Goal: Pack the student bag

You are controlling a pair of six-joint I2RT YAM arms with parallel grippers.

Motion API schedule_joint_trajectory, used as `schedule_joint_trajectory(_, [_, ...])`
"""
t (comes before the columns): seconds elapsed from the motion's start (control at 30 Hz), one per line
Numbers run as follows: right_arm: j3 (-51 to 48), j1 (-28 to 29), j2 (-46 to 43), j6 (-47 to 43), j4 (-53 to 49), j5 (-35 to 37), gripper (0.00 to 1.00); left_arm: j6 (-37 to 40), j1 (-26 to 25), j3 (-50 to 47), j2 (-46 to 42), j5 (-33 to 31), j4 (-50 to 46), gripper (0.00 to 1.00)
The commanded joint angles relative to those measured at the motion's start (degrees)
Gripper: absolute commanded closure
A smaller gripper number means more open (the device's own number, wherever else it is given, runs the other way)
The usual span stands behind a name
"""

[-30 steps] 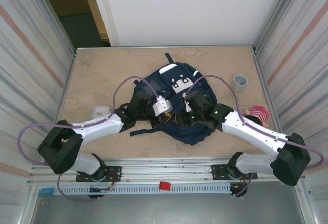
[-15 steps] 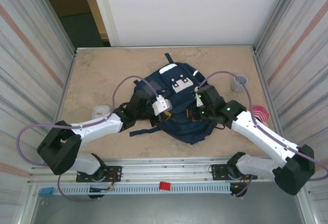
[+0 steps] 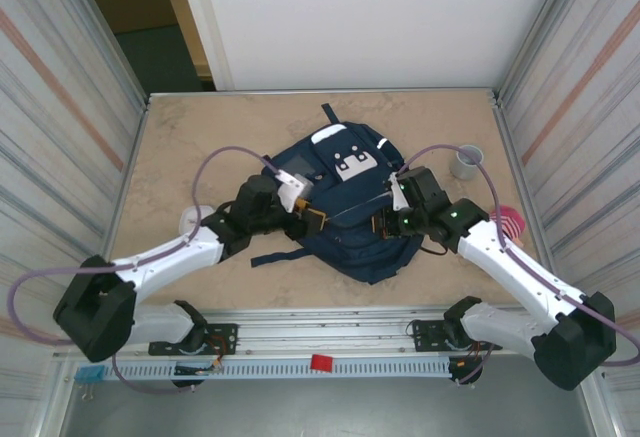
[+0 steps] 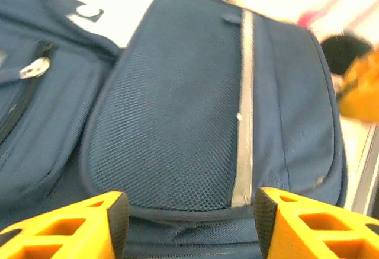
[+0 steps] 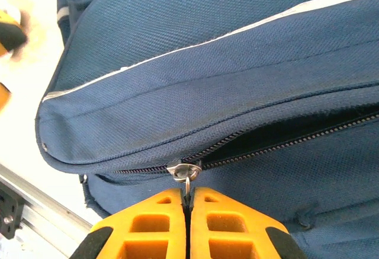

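The student bag lies crooked with its main zip partly closed (image 5: 142,169), so my left gripper should hold the mesh pocket's edge (image 4: 185,216) before my right gripper pulls the zip.
The student bag (image 3: 345,202), a navy backpack with white stripes and patches, lies flat in the middle of the table. My left gripper (image 3: 311,220) hovers at its left side, open, with the mesh front pocket (image 4: 177,111) below its orange fingers (image 4: 89,229) and nothing between them. At the bag's right side my right gripper (image 3: 386,223) is shut on the metal zipper pull (image 5: 187,176). In the right wrist view the main zip (image 5: 296,137) gapes open to the right of the slider and is closed to its left.
A grey cup (image 3: 466,162) stands at the back right. A pink-and-red plush toy (image 3: 508,223) lies by the right wall, partly behind my right arm. A small white object (image 3: 195,219) sits left of the bag. Metal walls close both sides.
My left gripper has opened and drawn back to the left, still over the bag. My right gripper has shut on the zipper pull and shifted to the right.
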Motion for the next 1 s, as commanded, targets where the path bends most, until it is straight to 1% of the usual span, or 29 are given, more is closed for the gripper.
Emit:
schedule_joint_trajectory(0.0, [-0.68, 1.37, 0.38, 0.43, 1.82, 1.07, 1.0, -34.06, 0.21, -2.69, -3.24, -5.14, 0.81, 0.35])
schedule_joint_trajectory(0.03, [-0.8, 1.93, 0.53, 0.6, 2.2, 1.25, 1.0, -39.45, -0.15, -3.06, -3.44, -5.18, 1.44, 0.34])
schedule_joint_trajectory(0.13, [-1.5, 2.58, 0.82, 0.88, 3.69, 1.21, 1.0, -49.93, -2.61, -3.32, -3.28, -6.63, 4.07, 0.34])
schedule_joint_trajectory(0.23, [-1.79, 2.96, 1.15, 1.24, 4.34, 1.07, 1.0, -57.13, -4.61, -3.39, -1.89, -7.38, 7.39, 0.38])
schedule_joint_trajectory(0.33, [-2.08, 3.5, 0.97, 1.66, 5.11, 1.01, 1.0, -63.39, -5.18, -4.02, 0.13, -7.01, 10.86, 0.4])
schedule_joint_trajectory(0.53, [-1.91, 3.94, 0.82, 1.78, 5.47, 0.65, 1.0, -65.21, -6.01, -3.05, 4.15, -4.86, 11.69, 0.39])
schedule_joint_trajectory(0.67, [-2.14, 3.94, 0.73, 1.8, 5.61, 0.57, 1.0, -66.28, -6.93, -3.44, 5.46, -4.64, 12.08, 0.38])
schedule_joint_trajectory(0.83, [-2.37, 4.17, 0.65, 2.13, 6.0, 0.35, 1.0, -67.04, -7.91, -4.46, 4.49, -4.89, 11.4, 0.38])
schedule_joint_trajectory(0.97, [-2.61, 4.16, 0.81, 2.14, 6.28, 0.44, 1.0, -67.18, -8.14, -5.32, 2.11, -5.45, 9.46, 0.37])
